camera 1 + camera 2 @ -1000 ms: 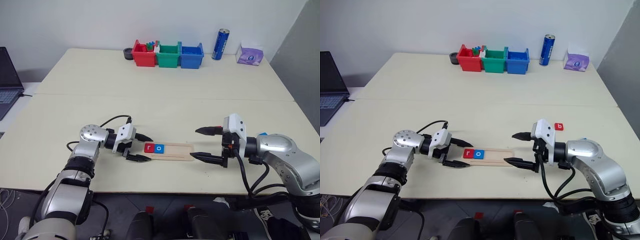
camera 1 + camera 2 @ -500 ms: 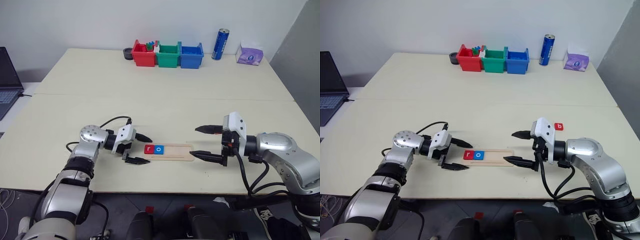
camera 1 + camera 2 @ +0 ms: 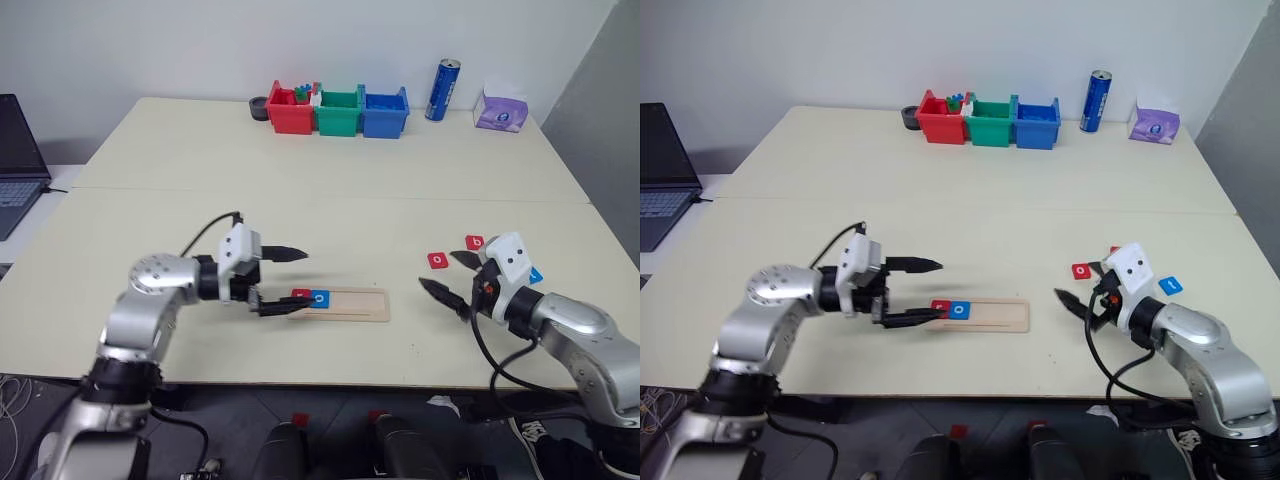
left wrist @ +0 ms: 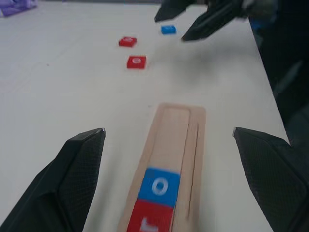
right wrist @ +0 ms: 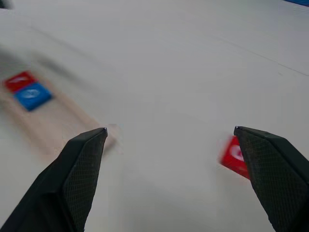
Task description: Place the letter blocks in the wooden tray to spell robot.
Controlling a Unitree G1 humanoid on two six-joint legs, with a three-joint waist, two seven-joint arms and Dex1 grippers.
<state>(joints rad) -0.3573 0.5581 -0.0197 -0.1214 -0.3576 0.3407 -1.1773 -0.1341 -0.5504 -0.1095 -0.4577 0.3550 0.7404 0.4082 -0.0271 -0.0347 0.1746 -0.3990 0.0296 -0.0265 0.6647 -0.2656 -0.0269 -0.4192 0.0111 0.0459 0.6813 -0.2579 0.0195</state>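
Note:
I keep moving my right gripper to the red b (image 3: pixel 474 242) until its fingers close on it, as the blue o (image 3: pixel 320 299) comes after the red r in the tray.
The wooden tray (image 3: pixel 356 304) lies near the table's front edge. Two letter blocks sit at its left end, a red r (image 3: pixel 300 296) and beside it a blue o (image 3: pixel 319 297). Three loose blocks lie to the right: a red o (image 3: pixel 438 260), a red b (image 3: pixel 474 241) and a blue one (image 3: pixel 535 275). My left gripper (image 3: pixel 305 280) hangs open just above the tray's left end, pointing right along it. My right gripper (image 3: pixel 436 268) is open and empty between the tray's right end and the loose blocks. The red o lies by its upper fingertip.
At the back stand a red bin (image 3: pixel 287 110), a green bin (image 3: pixel 337 112) and a blue bin (image 3: pixel 383 112). A blue can (image 3: pixel 441 88) and a purple tissue pack (image 3: pixel 499 110) stand to their right. A laptop (image 3: pixel 15 160) sits off the table's left edge.
My left gripper has risen over the tray's left end. My right gripper has swung right, away from the tray's right end toward the loose blocks. The blocks have not moved.

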